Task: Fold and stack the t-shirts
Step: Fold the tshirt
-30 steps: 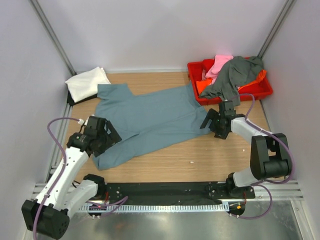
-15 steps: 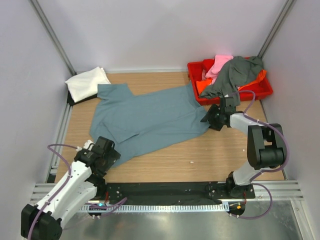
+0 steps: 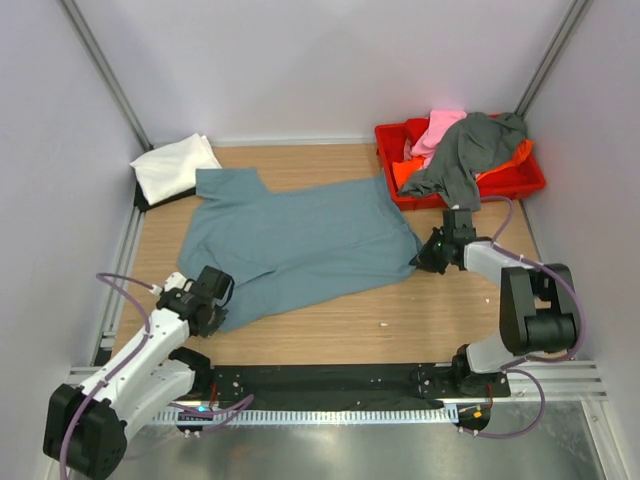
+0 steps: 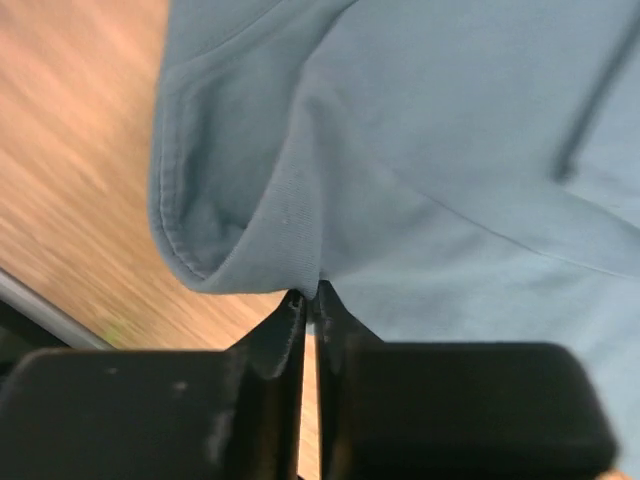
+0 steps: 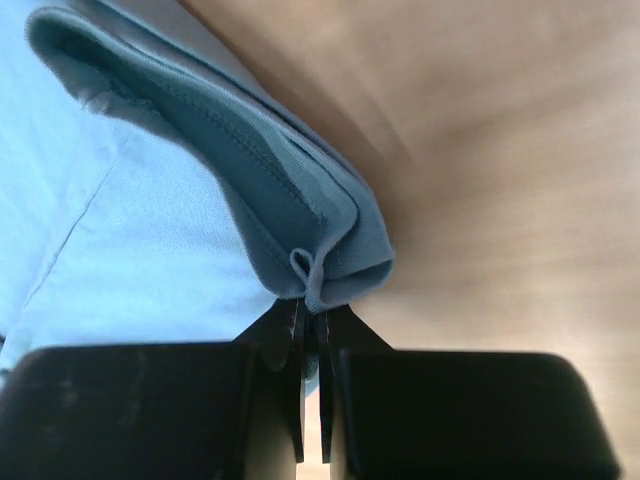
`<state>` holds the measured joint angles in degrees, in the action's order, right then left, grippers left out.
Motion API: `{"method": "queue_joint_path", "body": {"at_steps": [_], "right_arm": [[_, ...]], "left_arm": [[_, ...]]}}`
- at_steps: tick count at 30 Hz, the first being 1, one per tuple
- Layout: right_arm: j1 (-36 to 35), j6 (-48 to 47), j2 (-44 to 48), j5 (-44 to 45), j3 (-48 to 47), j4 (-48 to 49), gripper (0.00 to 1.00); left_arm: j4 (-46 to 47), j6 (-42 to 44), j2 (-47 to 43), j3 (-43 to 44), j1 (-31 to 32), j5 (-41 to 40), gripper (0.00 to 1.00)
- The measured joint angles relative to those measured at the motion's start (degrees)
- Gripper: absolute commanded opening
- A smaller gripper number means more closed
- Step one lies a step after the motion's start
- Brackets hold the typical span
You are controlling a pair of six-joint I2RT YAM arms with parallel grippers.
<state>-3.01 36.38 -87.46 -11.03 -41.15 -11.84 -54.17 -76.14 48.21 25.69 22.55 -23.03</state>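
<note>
A flap lies folded over the blue-grey t-shirt (image 3: 260,274) near my left gripper, so I should open both grippers and bring my right gripper to the flap (image 3: 268,268).
A large blue-grey t-shirt (image 3: 300,240) lies spread across the wooden table. My left gripper (image 3: 212,298) is shut on its near-left shoulder, and the pinched fold of cloth (image 4: 290,230) rises just above the fingertips (image 4: 285,320). My right gripper (image 3: 432,255) is shut on the shirt's right hem corner, where the bunched hem (image 5: 330,255) sits between the jaws. A folded white t-shirt (image 3: 172,166) lies at the back left. Dark grey (image 3: 470,145), pink (image 3: 440,128) and orange (image 3: 505,160) t-shirts are heaped in the crate.
A red plastic crate (image 3: 520,180) stands at the back right, close behind my right arm. White walls and metal posts close in the table on three sides. A black rail (image 3: 320,380) runs along the near edge.
Both grippers went from open to shut on the blue-grey shirt, the left one at its shoulder end and the right one at its hem corner. The left arm swung back toward the near-left corner of the shirt; the right one shifted slightly onto the right corner.
</note>
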Motion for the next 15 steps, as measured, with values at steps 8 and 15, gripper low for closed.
{"method": "queue_joint_path", "body": {"at_steps": [8,15], "right_arm": [[1.22,3.87,22.08,-0.52,9.22,-9.40,0.01],[1.25,7.80,41.42,-1.11,11.87,-22.53,0.01]], "left_arm": [[-0.92,5.53,-1.36,9.62,-3.50,-5.42,0.00],[-3.06,9.33,-5.01,13.38,-11.82,-2.49,0.00]]}}
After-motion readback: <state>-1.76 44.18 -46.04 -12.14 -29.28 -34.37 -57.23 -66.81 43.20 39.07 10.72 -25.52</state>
